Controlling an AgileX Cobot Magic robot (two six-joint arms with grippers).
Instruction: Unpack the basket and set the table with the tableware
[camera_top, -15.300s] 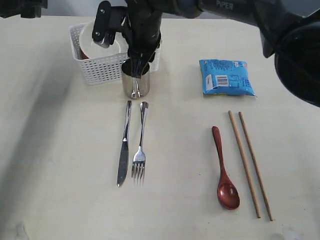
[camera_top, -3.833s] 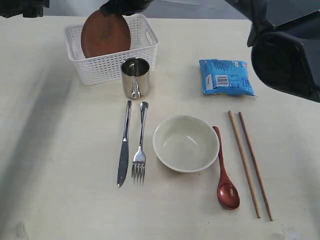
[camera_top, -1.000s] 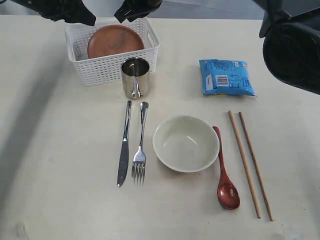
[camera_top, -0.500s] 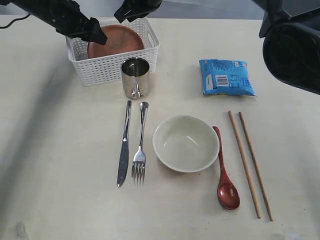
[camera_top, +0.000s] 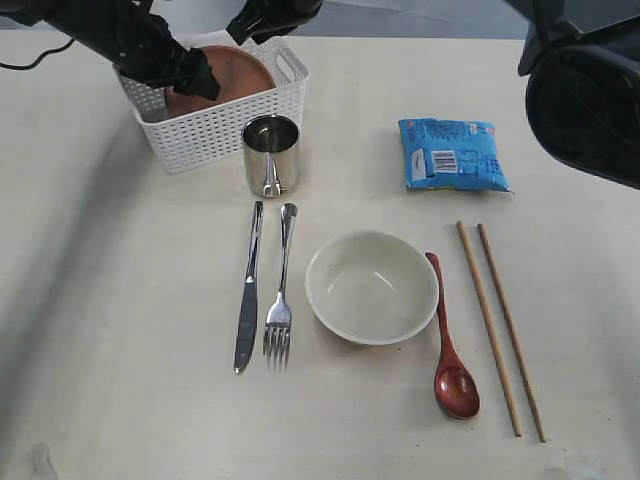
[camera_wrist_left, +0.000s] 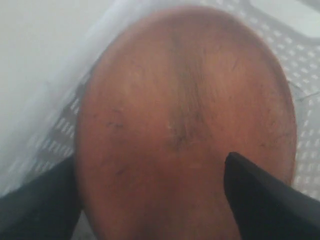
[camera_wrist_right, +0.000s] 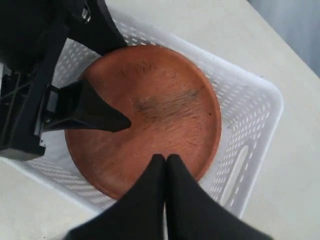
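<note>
My left gripper should pick up the plate and pass it to my right gripper, because the plate is leaning in the basket (camera_top: 240, 76), away from the free space (camera_top: 366, 168) by the blue packet.
The white basket (camera_top: 222, 126) stands at the table's (camera_top: 120, 330) far left with the reddish-brown plate (camera_top: 235, 72) leaning inside it. My left gripper (camera_top: 196, 76) is open inside the basket. One finger (camera_wrist_right: 95, 112) lies over the plate's (camera_wrist_right: 155, 105) face and the other is past its rim. In the left wrist view the plate (camera_wrist_left: 185, 115) fills the space between the open jaws (camera_wrist_left: 150, 160). My right gripper (camera_wrist_right: 165, 158) is shut and empty, just above the plate's edge. Cup (camera_top: 271, 155), knife (camera_top: 247, 300), fork (camera_top: 281, 300), bowl (camera_top: 371, 287), spoon (camera_top: 448, 340) and chopsticks (camera_top: 499, 325) lie on the table.
A blue snack packet (camera_top: 453, 153) lies at the back right. The steel cup stands right against the basket's front wall. The right arm's dark bulk (camera_top: 585, 90) hangs over the far right corner.
My left gripper has come down from the left into the basket and over the plate. The basket has slid a little to the left. The right gripper has moved up and sideways and closed.
</note>
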